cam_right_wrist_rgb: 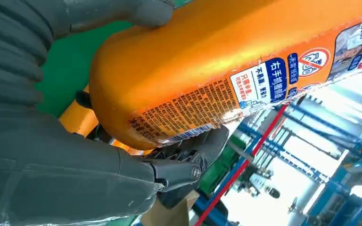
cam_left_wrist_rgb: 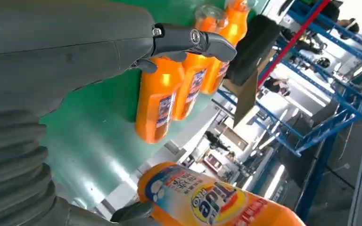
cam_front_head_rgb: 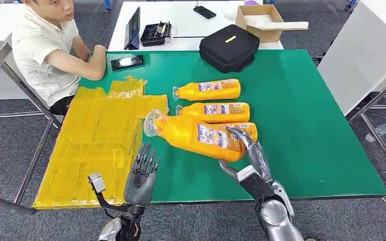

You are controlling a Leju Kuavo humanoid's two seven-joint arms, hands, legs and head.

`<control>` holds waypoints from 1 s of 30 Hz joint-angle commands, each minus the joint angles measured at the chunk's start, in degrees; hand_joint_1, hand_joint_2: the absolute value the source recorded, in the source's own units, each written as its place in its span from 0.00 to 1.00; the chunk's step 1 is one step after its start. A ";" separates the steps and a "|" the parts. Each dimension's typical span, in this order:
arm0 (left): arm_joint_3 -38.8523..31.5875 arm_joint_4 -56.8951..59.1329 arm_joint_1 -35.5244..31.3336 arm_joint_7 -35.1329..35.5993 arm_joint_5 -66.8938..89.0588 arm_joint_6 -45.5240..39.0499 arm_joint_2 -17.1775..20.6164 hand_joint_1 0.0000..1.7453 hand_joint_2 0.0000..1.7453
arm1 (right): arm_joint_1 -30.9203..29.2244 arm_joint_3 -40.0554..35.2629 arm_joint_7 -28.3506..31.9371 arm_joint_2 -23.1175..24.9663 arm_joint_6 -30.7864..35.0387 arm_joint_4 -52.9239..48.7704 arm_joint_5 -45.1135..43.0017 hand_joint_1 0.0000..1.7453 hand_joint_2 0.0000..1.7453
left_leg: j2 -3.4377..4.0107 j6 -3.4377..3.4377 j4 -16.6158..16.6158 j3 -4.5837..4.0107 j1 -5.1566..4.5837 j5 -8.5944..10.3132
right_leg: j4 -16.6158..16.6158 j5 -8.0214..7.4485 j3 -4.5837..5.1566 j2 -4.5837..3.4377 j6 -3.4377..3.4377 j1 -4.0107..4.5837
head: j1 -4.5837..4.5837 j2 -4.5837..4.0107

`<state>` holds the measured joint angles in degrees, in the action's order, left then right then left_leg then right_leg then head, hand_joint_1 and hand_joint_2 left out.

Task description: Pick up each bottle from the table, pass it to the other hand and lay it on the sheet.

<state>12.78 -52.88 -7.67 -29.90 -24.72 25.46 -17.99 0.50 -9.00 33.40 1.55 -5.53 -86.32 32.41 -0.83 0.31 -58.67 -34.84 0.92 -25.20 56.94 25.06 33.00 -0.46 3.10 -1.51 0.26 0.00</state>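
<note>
The held orange bottle (cam_front_head_rgb: 201,138) should stay in place when the robot lays it on the sheet, because the other bottles lie steady on broad sides with labels (cam_front_head_rgb: 224,109) facing up.
My right hand (cam_front_head_rgb: 249,150) grips the base end of an orange bottle (cam_front_head_rgb: 193,133) and holds it above the green table (cam_front_head_rgb: 306,125), its clear cap pointing left toward the yellow sheet (cam_front_head_rgb: 95,145). The right wrist view has the same bottle (cam_right_wrist_rgb: 226,61) close up between thumb and fingers (cam_right_wrist_rgb: 188,160). My left hand (cam_front_head_rgb: 143,170) is open, fingers spread, just left of and below the held bottle, near the sheet's right edge. Two more orange bottles (cam_front_head_rgb: 208,90) (cam_front_head_rgb: 216,111) lie on the table behind, and a third (cam_front_head_rgb: 246,129) lies partly hidden under the held one.
A person (cam_front_head_rgb: 45,45) sits at the table's far left corner, arm resting on it beside a black phone (cam_front_head_rgb: 127,62). A black case (cam_front_head_rgb: 229,46) sits at the table's back edge. A white table behind carries a cardboard box (cam_front_head_rgb: 261,17) and devices.
</note>
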 commanded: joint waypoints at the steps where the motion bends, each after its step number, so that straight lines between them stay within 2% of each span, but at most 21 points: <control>1: 4.12 10.86 -6.92 0.62 -4.47 0.95 -2.01 0.00 1.00 | -5.10 -3.81 1.04 0.94 -1.07 5.52 -1.69 1.00 1.00 | 0.05 -0.06 0.01 0.09 0.01 0.03 | -0.05 -0.03 -0.13 0.07 -0.18 0.06 | 0.00 0.00; 5: 4.69 7.68 -7.98 -3.90 -0.37 0.21 -2.01 0.00 1.00 | -4.99 -4.65 0.78 1.23 -1.31 6.10 -2.34 1.00 1.00 | 0.03 -0.06 -0.01 0.05 0.02 0.02 | -0.04 -0.02 -0.09 0.06 -0.14 0.05 | 0.00 0.00; 9: 5.46 -1.42 -5.81 -4.33 3.66 -1.40 -2.01 0.00 1.00 | -4.08 -4.87 0.57 2.22 -1.45 5.89 -2.93 1.00 1.00 | 0.00 -0.07 -0.08 0.02 0.03 -0.02 | 0.02 0.04 -0.08 0.11 -0.17 0.07 | 0.02 0.00; 12: 7.19 -5.47 -4.99 -4.54 4.96 -0.39 -2.01 0.00 1.00 | -5.74 -6.19 -0.42 2.29 -2.05 5.98 -3.80 1.00 1.00 | 0.07 -0.07 -0.05 0.04 0.02 -0.03 | 0.01 0.02 -0.08 0.02 -0.15 0.05 | 0.00 0.00; 14: 8.64 -8.46 -4.12 -5.88 7.56 -1.51 -2.01 0.00 1.00 | -6.20 -7.05 -1.25 2.63 -2.38 6.51 -4.08 0.96 1.00 | 0.10 -0.07 -0.10 -0.01 0.02 -0.03 | 0.06 0.01 -0.02 -0.01 -0.16 0.06 | 0.00 0.00; 15: 9.09 -9.49 -3.87 -6.84 9.38 -2.24 -2.01 0.00 1.00 | -6.18 -7.32 -1.51 2.79 -2.32 6.68 -4.10 0.91 1.00 | 0.06 -0.06 -0.09 -0.02 0.01 -0.01 | 0.06 0.02 -0.02 0.03 -0.14 0.05 | 0.00 0.00; 17: 9.84 -11.73 -3.28 -8.14 12.23 -3.25 -2.01 0.00 1.00 | -6.21 -7.76 -2.05 3.06 -2.06 7.01 -4.08 0.90 1.00 | 0.16 -0.10 -0.07 0.09 0.03 -0.05 | 0.01 0.01 -0.13 -0.01 -0.24 0.09 | 0.00 0.00; 20: 10.30 -13.22 -2.85 -9.23 14.65 -4.24 -1.96 0.00 1.00 | -6.25 -7.97 -2.34 3.21 -1.89 7.03 -4.06 0.91 1.00 | 0.12 -0.07 -0.06 0.01 0.02 -0.02 | 0.01 0.00 -0.04 -0.03 -0.13 0.06 | 0.00 0.00; 25: 10.69 -16.13 -1.82 -10.10 17.32 -5.81 -2.01 0.00 1.00 | -6.83 -8.81 -3.35 3.48 -2.07 7.83 -3.95 0.83 1.00 | 0.12 -0.07 -0.03 0.02 0.00 -0.03 | 0.00 0.00 -0.04 -0.05 -0.11 0.03 | 0.02 0.00; 30: 11.02 -16.57 -1.89 -10.02 17.11 -5.82 -2.01 0.00 1.00 | -7.30 -9.29 -3.32 3.59 -2.11 8.51 -4.03 0.86 1.00 | 0.09 -0.08 -0.01 0.07 0.01 -0.03 | -0.02 0.01 -0.12 -0.01 -0.14 0.05 | 0.00 0.00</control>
<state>22.10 -67.19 -10.48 -39.76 -7.61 20.02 -17.97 -3.53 -16.17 30.42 5.44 -7.41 -82.51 28.46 -0.85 0.30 -58.67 -34.88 0.92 -25.17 56.96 25.05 33.01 -0.44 3.10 -1.51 0.26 0.00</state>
